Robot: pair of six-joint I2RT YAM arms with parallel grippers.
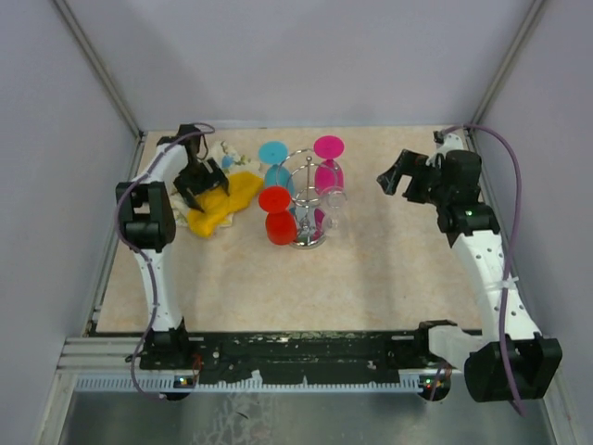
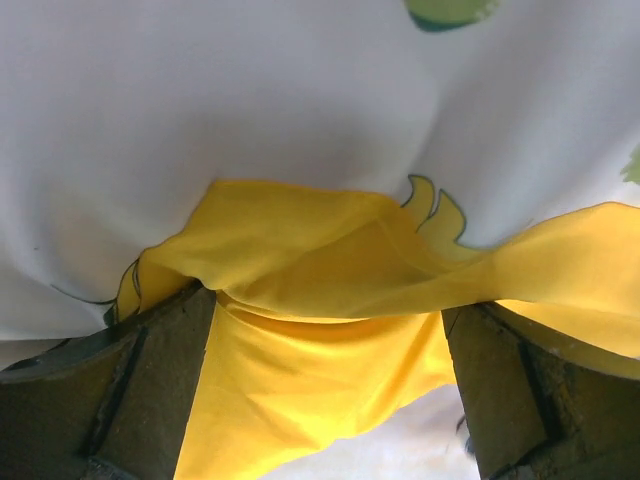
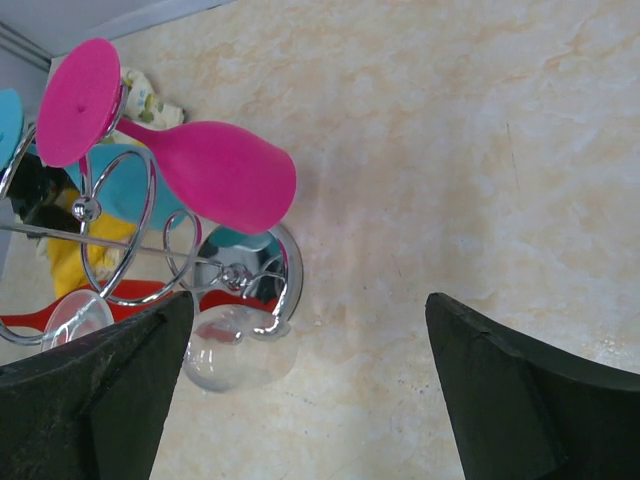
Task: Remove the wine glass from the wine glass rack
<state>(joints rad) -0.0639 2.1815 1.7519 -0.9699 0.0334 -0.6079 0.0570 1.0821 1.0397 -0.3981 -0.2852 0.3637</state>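
Observation:
I should first push the cloth back into the far corner (image 1: 152,142) with my left gripper, because the yellow cloth (image 1: 243,189) is spread out close to the wine glass rack.
The chrome wine glass rack (image 1: 309,209) stands mid-table with glasses hanging upside down: blue (image 1: 274,162), pink (image 1: 328,162), red (image 1: 278,221) and clear (image 1: 335,197). In the right wrist view the rack's loops (image 3: 130,240) hold the pink glass (image 3: 220,170), with the clear glass (image 3: 235,350) below near the round base (image 3: 280,265). My right gripper (image 1: 398,176) is open and empty, to the right of the rack, apart from it (image 3: 310,390). My left gripper (image 1: 199,185) is open, its fingers (image 2: 130,390) straddling a yellow cloth (image 2: 320,290).
The yellow cloth (image 1: 222,204) lies left of the rack on a white patterned cloth (image 1: 218,158). Grey walls close in the table on three sides. Bare beige tabletop (image 1: 389,269) lies right of and in front of the rack.

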